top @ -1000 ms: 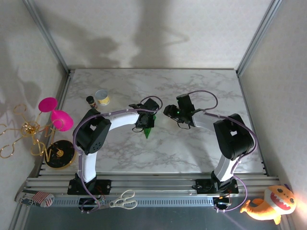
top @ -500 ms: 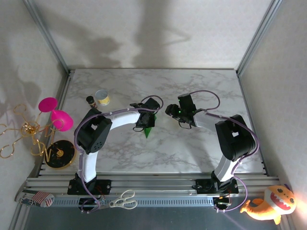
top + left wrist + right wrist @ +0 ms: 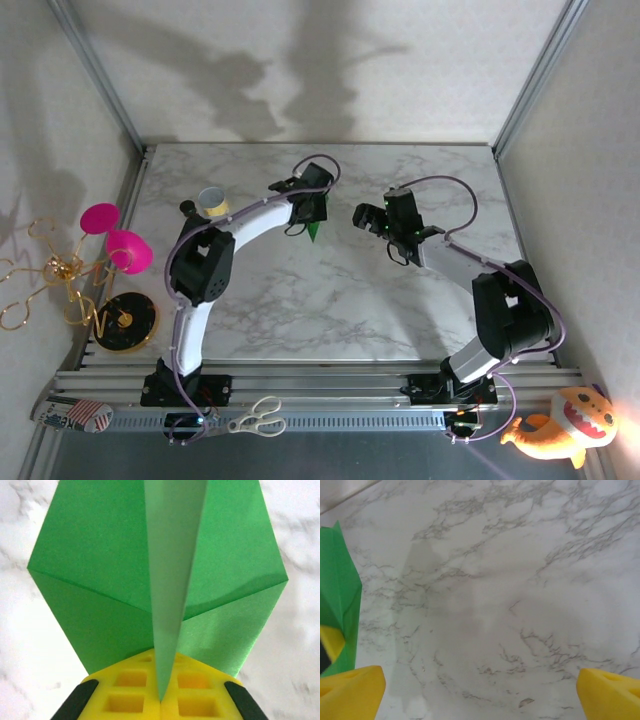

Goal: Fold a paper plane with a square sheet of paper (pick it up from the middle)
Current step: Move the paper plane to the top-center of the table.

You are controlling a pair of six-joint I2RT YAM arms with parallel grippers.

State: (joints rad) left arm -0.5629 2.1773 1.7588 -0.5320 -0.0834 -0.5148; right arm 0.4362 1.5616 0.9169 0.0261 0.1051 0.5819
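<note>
The green paper plane hangs with both wings [image 3: 102,540] spread above clear marble [image 3: 329,226], so my left gripper should keep bringing it down until it rests there, then let go of its fin.
The green paper plane [image 3: 100,570] is a folded dart with two spread wings and a raised middle fin. My left gripper [image 3: 162,697] is shut on that fin, its yellow pads [image 3: 125,690] pressed together. From above, the left gripper [image 3: 310,203] holds the plane [image 3: 316,232] over the back middle of the marble table [image 3: 330,300]. My right gripper [image 3: 366,217] stands open a short way to the right of the plane. In the right wrist view its yellow fingertips [image 3: 350,692] are wide apart with bare marble between them, and the plane [image 3: 337,580] shows at the left edge.
A small tape roll [image 3: 213,204] and a dark little bottle [image 3: 187,209] stand at the back left, close to the left arm. Pink cups on a wire stand [image 3: 115,240] sit off the table's left side. Scissors [image 3: 255,415] lie on the front rail.
The left arm has carried the plane toward the back of the table. The right gripper has opened wide and drawn away to the right of the plane.
</note>
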